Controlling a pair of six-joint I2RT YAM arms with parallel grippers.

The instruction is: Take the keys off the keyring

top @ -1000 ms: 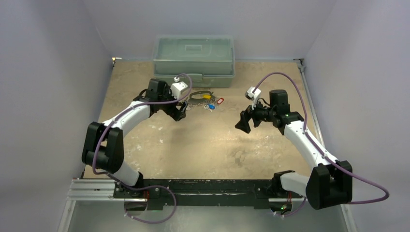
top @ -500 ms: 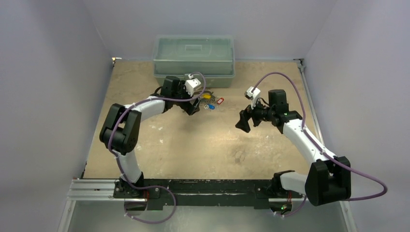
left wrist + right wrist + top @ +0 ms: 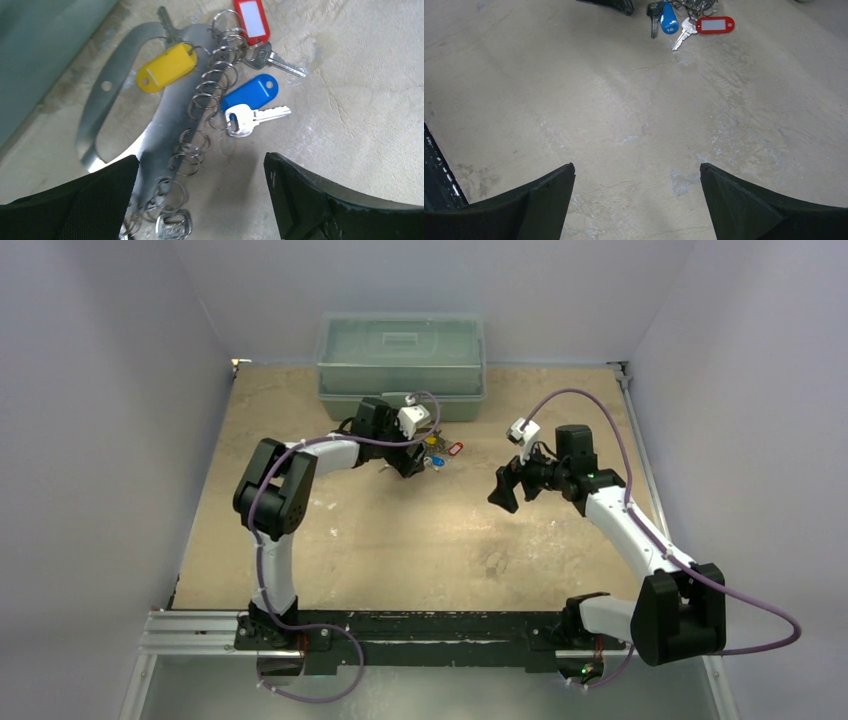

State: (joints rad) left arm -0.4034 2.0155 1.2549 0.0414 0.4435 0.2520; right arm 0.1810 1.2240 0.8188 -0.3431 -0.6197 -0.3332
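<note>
I should keep pulling until the keyring is clear of the green box, because my left gripper's finger touches the keyring's end (image 3: 153,167) and the space in front (image 3: 432,525) is open.
The keyring (image 3: 106,107), a flat grey metal oval loop, lies on the table just in front of the box. Several small wire rings (image 3: 207,100) lie across it, carrying keys with a yellow tag (image 3: 167,66), a red tag (image 3: 252,22) and a blue tag (image 3: 250,92), plus a bare silver key (image 3: 252,117). My left gripper (image 3: 201,160) is open and hovers right over the cluster (image 3: 436,452), holding nothing. My right gripper (image 3: 505,490) is open and empty, to the right of the keys; its wrist view shows the blue tag (image 3: 668,15) and red tag (image 3: 715,24) far ahead.
A translucent green lidded box (image 3: 402,358) stands at the back, right behind the keyring. Grey walls close in the table on the left, right and back. The left arm's link (image 3: 275,485) reaches across the left half of the table.
My left gripper has moved right along the back of the table and now sits over the keys. My right arm has hardly moved. The keys lie where they were.
</note>
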